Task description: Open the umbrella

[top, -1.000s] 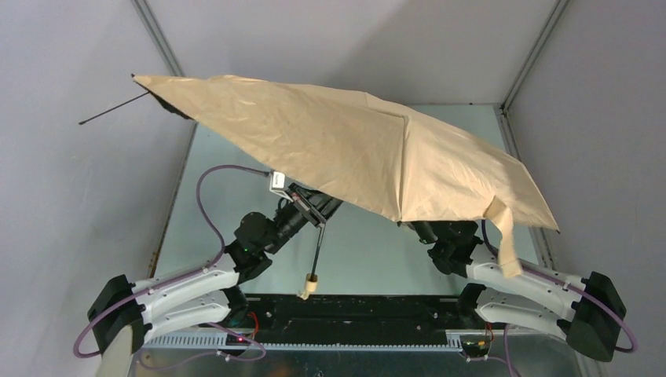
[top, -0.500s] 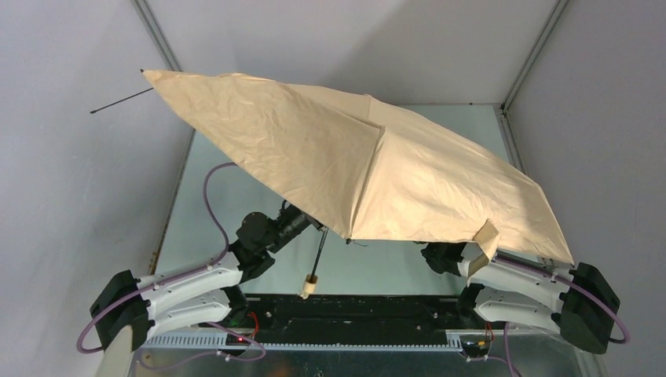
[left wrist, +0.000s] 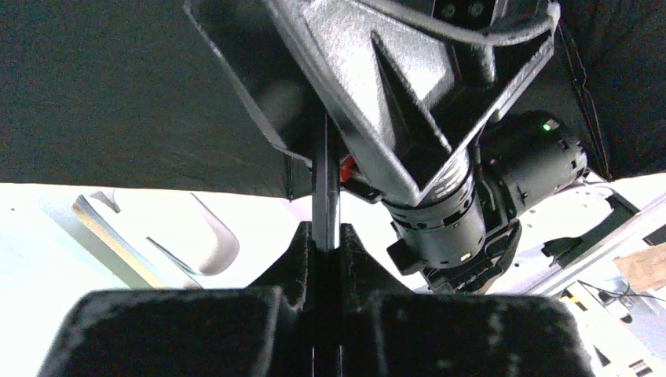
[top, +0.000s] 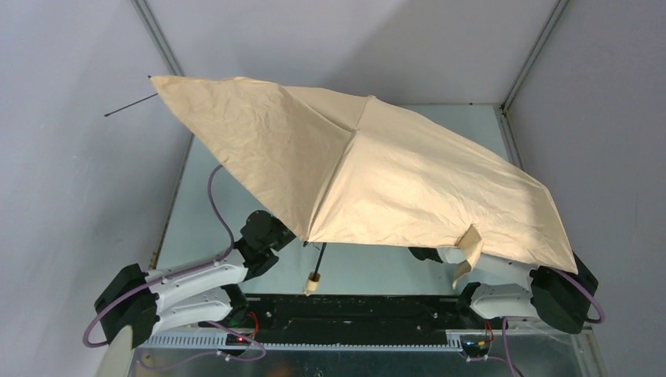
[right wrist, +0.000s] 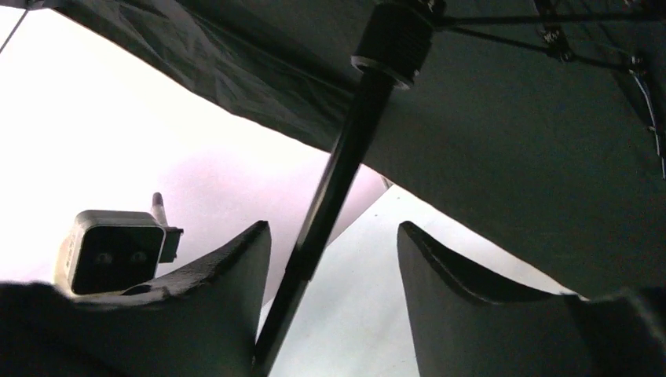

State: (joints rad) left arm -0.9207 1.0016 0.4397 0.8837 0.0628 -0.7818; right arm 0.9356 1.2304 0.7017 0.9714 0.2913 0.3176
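My right gripper should take the umbrella's shaft first, and my left gripper should grip the canopy's corner, because a black rib tip sticks out past that corner.
The umbrella is open. Its tan canopy spreads over the table and hides both grippers in the top view. Its thin black shaft runs down to the beige handle near the front edge, and the closing strap hangs at the canopy's right rim. In the left wrist view my left gripper is shut on the shaft. In the right wrist view my right gripper is open, and the shaft passes between its fingers close to the left finger, below the black runner.
A black rib tip sticks out at the canopy's left corner, close to the left wall. Grey walls and metal posts close in the table. The left arm and right arm lie low near the front edge.
The canopy has tipped down and toward the front, and its peak has shifted left. The right arm has moved left, and the left arm has barely moved. The left gripper is now hidden under the canopy in the top view.
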